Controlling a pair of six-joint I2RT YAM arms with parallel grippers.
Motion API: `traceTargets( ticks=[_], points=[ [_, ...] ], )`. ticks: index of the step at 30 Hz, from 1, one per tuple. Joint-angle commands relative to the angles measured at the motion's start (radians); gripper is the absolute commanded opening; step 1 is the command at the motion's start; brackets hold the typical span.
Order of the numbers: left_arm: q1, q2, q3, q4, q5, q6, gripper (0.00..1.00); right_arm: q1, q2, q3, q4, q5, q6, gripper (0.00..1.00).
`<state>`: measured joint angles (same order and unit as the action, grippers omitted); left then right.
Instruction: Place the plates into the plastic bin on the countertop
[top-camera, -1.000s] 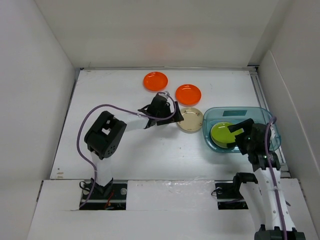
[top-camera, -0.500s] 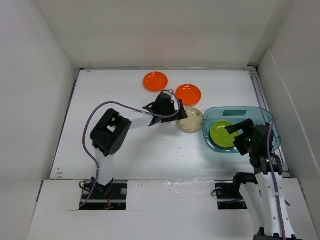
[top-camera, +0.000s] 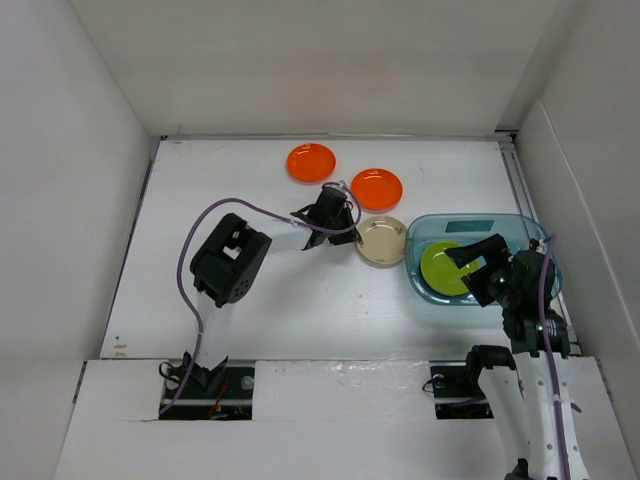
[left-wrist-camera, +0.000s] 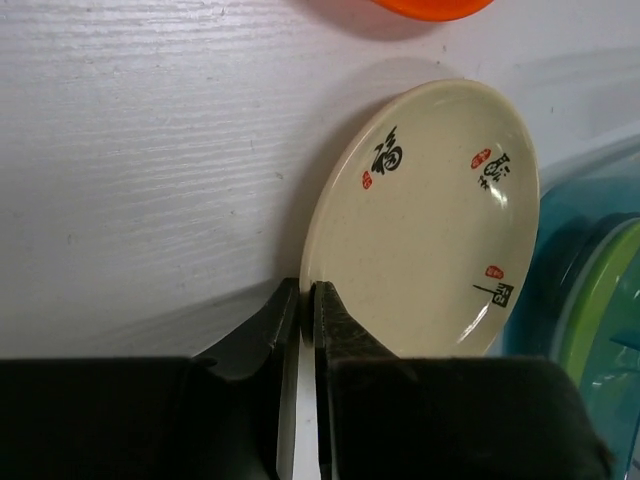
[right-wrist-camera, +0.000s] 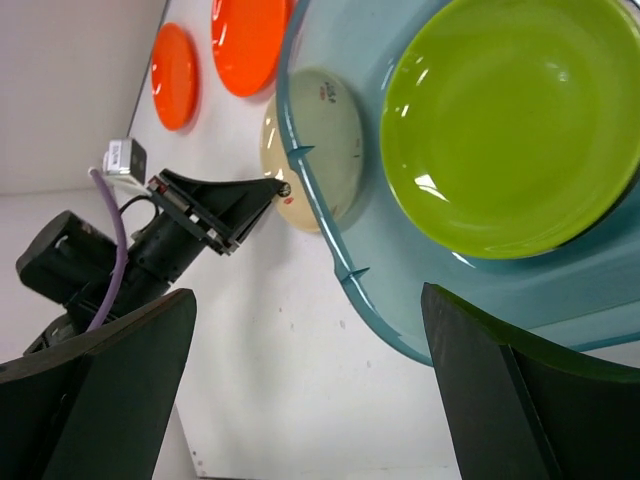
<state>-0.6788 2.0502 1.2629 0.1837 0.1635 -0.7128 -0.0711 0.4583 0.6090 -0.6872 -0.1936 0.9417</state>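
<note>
The cream plate (top-camera: 381, 241) will settle into the lime green plate (top-camera: 445, 269) when I lower it, because the lime green plate lies face up. Only the lime green plate's rim will still show.
A cream plate (top-camera: 381, 243) with dark marks lies on the countertop (top-camera: 300, 300), just left of the plastic bin (top-camera: 470, 221). My left gripper (top-camera: 353, 234) is shut on this plate's left rim; in the left wrist view both fingers pinch the edge of the cream plate (left-wrist-camera: 430, 220) at the gripper (left-wrist-camera: 307, 291). A lime green plate (top-camera: 442, 267) lies inside the bin. My right gripper (top-camera: 478, 268) hovers open over the bin's near side, holding nothing. Two orange plates (top-camera: 311, 162) (top-camera: 377, 188) lie farther back.
White walls enclose the countertop on three sides. In the right wrist view the bin's rim (right-wrist-camera: 330, 235) curves between the cream plate (right-wrist-camera: 325, 150) and the green plate (right-wrist-camera: 510, 120). The left arm's purple cable (top-camera: 215, 215) loops above the surface.
My left gripper slid right to the cream plate and shut on its rim. My right gripper rose from the green plate, still open.
</note>
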Motion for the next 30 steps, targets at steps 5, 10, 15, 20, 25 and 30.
traceTargets(
  ticks=[5,10,15,20,25,30],
  points=[
    [-0.005,-0.240,-0.109,-0.191,-0.243,0.019,0.00,-0.004,0.048,0.037,0.159,-0.187,-0.139,0.99],
    [0.005,-0.490,-0.164,-0.247,-0.219,0.081,0.00,-0.004,0.128,0.037,0.244,-0.285,-0.208,0.98],
    [0.005,-0.651,-0.184,-0.250,-0.046,0.127,0.00,0.037,0.238,0.037,0.400,-0.394,-0.254,0.95],
    [0.005,-0.729,-0.184,-0.240,0.117,0.148,0.00,0.184,0.417,0.095,0.481,-0.417,-0.305,0.95],
    [0.005,-0.739,-0.166,-0.210,0.238,0.170,0.00,0.312,0.488,0.124,0.564,-0.307,-0.262,0.83],
    [0.005,-0.728,-0.175,-0.187,0.281,0.170,0.00,0.323,0.525,0.124,0.621,-0.316,-0.235,0.14]
  ],
)
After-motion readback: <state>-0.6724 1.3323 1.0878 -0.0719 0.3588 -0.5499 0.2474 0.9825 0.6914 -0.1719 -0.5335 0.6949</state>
